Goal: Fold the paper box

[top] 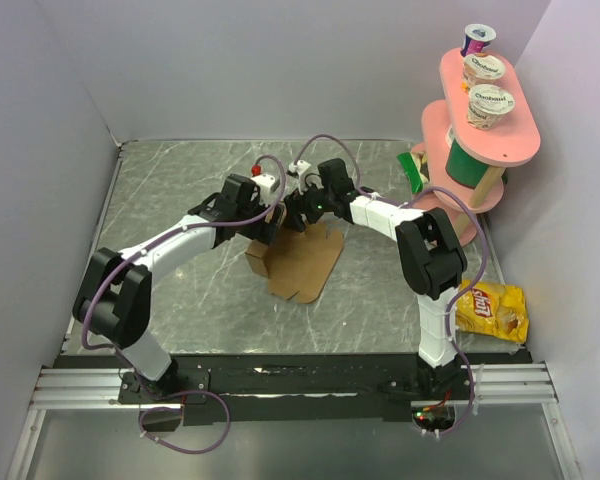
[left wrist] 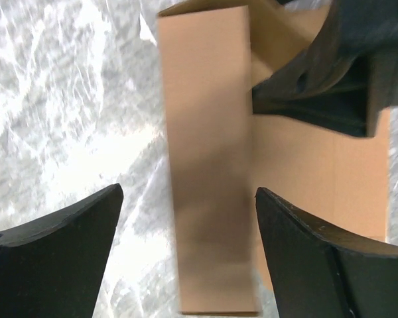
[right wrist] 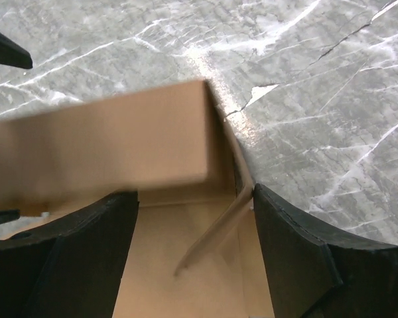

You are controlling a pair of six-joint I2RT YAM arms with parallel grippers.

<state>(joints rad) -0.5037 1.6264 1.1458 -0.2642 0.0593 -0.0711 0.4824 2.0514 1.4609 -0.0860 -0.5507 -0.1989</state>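
The box's raised side panel (left wrist: 211, 165) stands loose between the open fingers of my left gripper. I should close them on it there before my right gripper goes to the box's other far corner (top: 337, 236).
The paper box (top: 302, 262) is plain brown cardboard, partly folded, lying mid-table with one side panel raised at its left end. My left gripper (top: 267, 226) hangs over that raised end. In the left wrist view the gripper (left wrist: 189, 192) is open, and the upright panel (left wrist: 209, 165) stands between its fingers without touching them. My right gripper (top: 298, 212) is at the box's far edge, close to the left one. In the right wrist view it (right wrist: 196, 195) is open over the box floor (right wrist: 166, 265). A thin flap (right wrist: 215, 235) leans against its right finger (right wrist: 298, 258).
A pink tiered stand (top: 500, 150) with yogurt cups (top: 490, 105) and a green roll (top: 467, 165) stands at the back right. A yellow chips bag (top: 492, 310) lies by the right arm's base. Grey walls enclose the marble table (top: 180, 200).
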